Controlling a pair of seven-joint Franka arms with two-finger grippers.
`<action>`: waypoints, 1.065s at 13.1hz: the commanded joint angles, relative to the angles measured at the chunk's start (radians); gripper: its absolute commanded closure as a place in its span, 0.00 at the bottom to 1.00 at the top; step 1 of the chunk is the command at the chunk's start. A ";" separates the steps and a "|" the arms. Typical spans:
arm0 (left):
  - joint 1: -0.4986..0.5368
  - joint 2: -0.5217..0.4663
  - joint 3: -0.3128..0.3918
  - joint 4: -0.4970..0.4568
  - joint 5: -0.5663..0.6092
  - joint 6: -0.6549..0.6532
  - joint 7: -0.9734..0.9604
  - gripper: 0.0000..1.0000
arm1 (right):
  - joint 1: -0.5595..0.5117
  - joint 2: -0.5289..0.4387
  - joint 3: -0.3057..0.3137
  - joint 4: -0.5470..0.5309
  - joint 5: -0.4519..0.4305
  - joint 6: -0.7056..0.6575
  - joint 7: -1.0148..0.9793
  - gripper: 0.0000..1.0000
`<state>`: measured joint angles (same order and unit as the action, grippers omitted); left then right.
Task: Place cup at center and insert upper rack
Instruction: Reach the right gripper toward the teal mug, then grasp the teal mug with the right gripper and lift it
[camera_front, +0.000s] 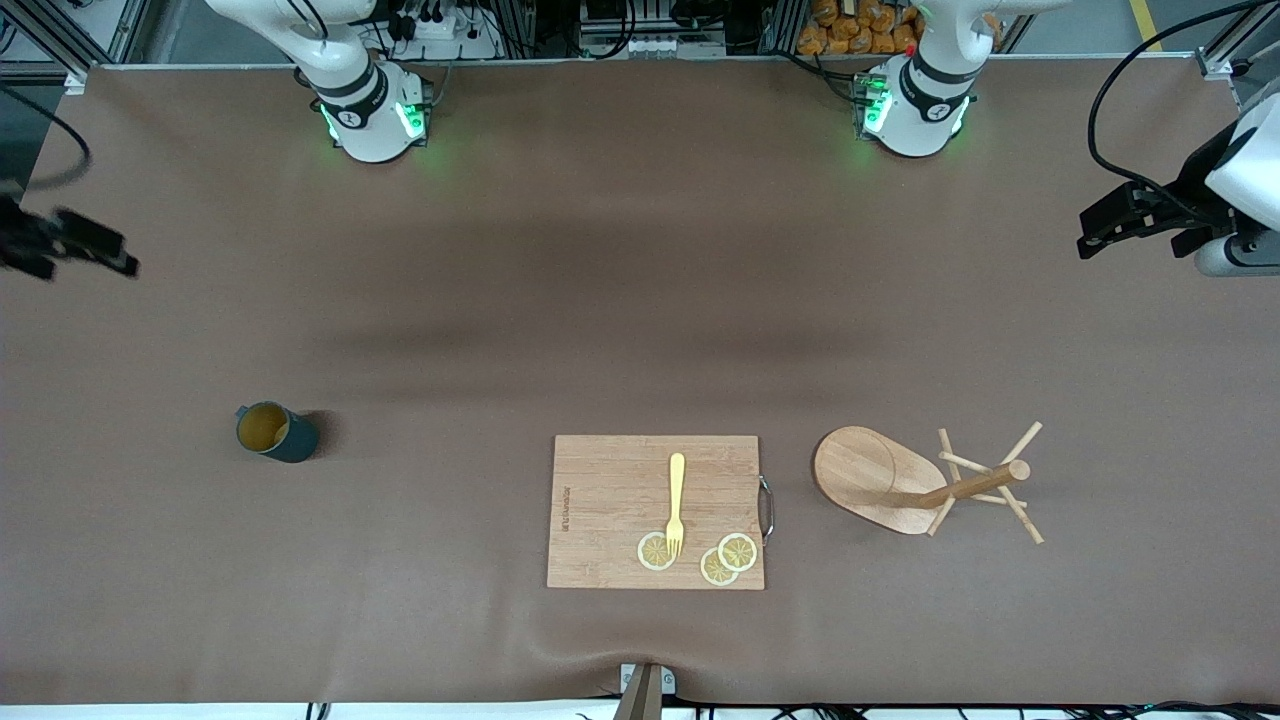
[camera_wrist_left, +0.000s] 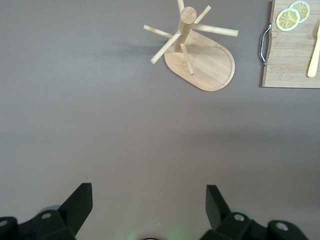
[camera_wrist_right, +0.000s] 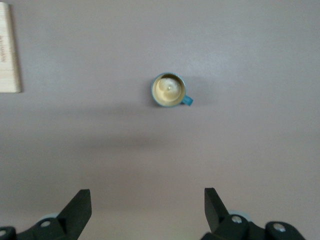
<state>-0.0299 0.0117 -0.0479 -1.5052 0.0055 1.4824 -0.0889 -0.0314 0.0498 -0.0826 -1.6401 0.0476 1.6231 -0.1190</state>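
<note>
I should expect the cup (camera_front: 281, 433) to be empty when I lift it by its rim, because its yellow inside shows down to a pale round bottom (camera_wrist_right: 169, 89).
The cup (camera_front: 275, 432), dark teal with a yellow inside, stands upright on the table toward the right arm's end; it also shows in the right wrist view (camera_wrist_right: 169, 90). The upper rack (camera_front: 900, 482), a wooden mug tree with an oval base, stands toward the left arm's end beside the cutting board; it also shows in the left wrist view (camera_wrist_left: 197, 55). My right gripper (camera_front: 85, 248) (camera_wrist_right: 147, 202) is open and empty, high over the table's edge at the right arm's end. My left gripper (camera_front: 1115, 225) (camera_wrist_left: 148, 202) is open and empty, high over the edge at the left arm's end.
A bamboo cutting board (camera_front: 600, 500) lies between cup and rack, near the front edge, with a yellow fork (camera_front: 676, 502) and three lemon slices (camera_front: 737, 551) on it. A metal handle (camera_front: 767, 508) is on its side toward the rack. The table is covered in brown cloth.
</note>
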 joint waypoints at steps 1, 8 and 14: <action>0.008 0.010 -0.003 0.020 -0.021 -0.013 -0.003 0.00 | 0.010 0.066 0.009 -0.055 0.003 0.118 0.021 0.00; 0.030 0.013 -0.003 0.016 -0.021 -0.010 -0.002 0.00 | 0.027 0.283 0.009 -0.056 0.012 0.322 0.021 0.00; 0.030 0.013 -0.003 0.013 -0.021 -0.010 -0.002 0.00 | 0.042 0.433 0.011 -0.058 0.015 0.441 0.021 0.00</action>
<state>-0.0079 0.0208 -0.0468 -1.5052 0.0054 1.4823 -0.0889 0.0002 0.4319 -0.0717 -1.7138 0.0548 2.0238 -0.1118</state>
